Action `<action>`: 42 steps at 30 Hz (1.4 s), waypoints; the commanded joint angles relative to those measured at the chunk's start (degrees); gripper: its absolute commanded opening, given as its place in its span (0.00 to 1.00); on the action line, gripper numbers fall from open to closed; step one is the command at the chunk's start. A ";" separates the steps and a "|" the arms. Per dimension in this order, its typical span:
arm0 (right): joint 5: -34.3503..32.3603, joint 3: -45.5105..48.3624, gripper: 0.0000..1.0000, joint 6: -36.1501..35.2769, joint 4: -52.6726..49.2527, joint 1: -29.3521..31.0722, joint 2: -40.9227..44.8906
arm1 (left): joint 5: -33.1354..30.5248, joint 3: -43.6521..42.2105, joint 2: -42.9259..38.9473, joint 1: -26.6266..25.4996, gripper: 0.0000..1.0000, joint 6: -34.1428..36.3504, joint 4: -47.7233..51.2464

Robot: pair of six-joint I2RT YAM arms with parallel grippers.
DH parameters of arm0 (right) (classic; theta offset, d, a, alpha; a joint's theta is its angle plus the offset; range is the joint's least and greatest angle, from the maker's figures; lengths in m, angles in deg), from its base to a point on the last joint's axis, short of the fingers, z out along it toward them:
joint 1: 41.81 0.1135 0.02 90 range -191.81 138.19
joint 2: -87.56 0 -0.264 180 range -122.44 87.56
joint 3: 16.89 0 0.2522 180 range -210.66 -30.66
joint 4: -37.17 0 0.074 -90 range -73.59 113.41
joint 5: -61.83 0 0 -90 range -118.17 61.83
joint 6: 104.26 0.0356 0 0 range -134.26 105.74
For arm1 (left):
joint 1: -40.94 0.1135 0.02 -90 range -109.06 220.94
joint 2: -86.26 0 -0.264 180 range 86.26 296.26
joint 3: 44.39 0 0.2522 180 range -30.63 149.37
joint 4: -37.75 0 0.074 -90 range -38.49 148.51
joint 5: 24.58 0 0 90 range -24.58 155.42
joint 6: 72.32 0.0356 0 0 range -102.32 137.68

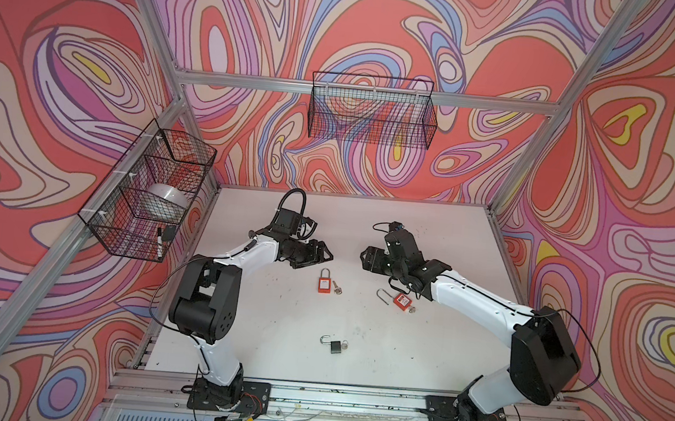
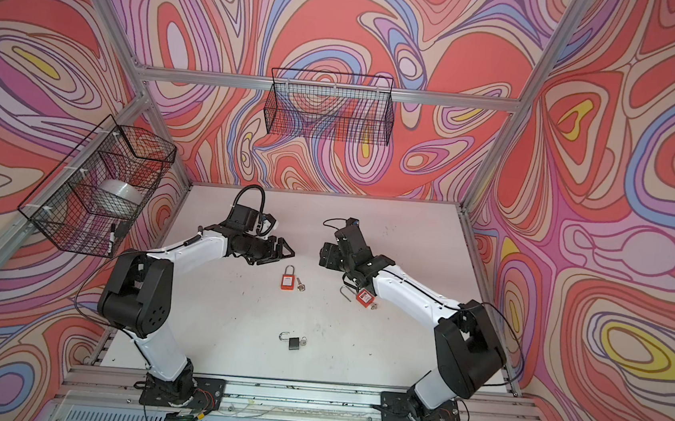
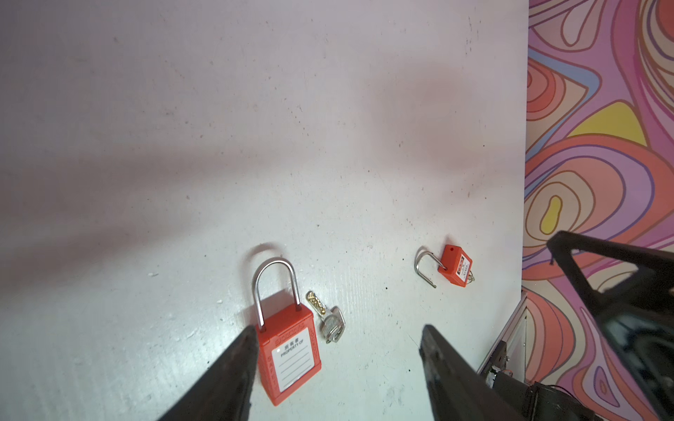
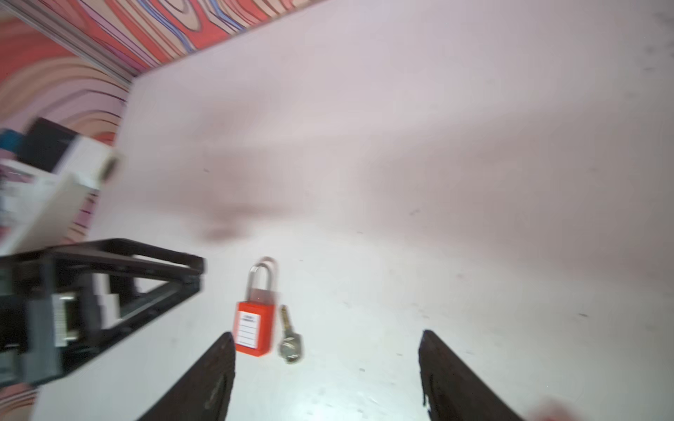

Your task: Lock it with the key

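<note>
The red padlock with the open shackle is free at its sides, so I keep moving my right gripper down until its fingers close around the padlock's body.
A red padlock lies flat mid-table, both legs of its steel shackle in the body. A loose silver key lies right beside it, outside the lock. My left gripper hovers just behind the padlock, open and empty. My right gripper faces it from the right, also open and empty, and its wrist view is blurred.
A second red padlock with open shackle and a key in it lies under the right arm. A small black padlock, shackle open, lies nearer the front. Wire baskets hang on the back wall and left wall.
</note>
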 commanded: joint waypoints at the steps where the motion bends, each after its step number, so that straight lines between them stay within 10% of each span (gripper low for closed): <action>1: -3.08 0.93 0.83 -8.73 -14.20 -3.52 0.17 | -0.57 -0.65 -2.29 -0.42 0.72 1.08 2.17; 20: 1.77 6.51 0.83 -13.07 -17.51 -6.42 -4.11 | 0.48 -1.33 -3.18 -0.37 0.72 0.10 2.72; 42: 5.67 10.99 0.48 -11.26 -14.42 -6.29 -3.52 | 2.40 -1.56 -3.15 -0.62 0.72 -1.94 1.40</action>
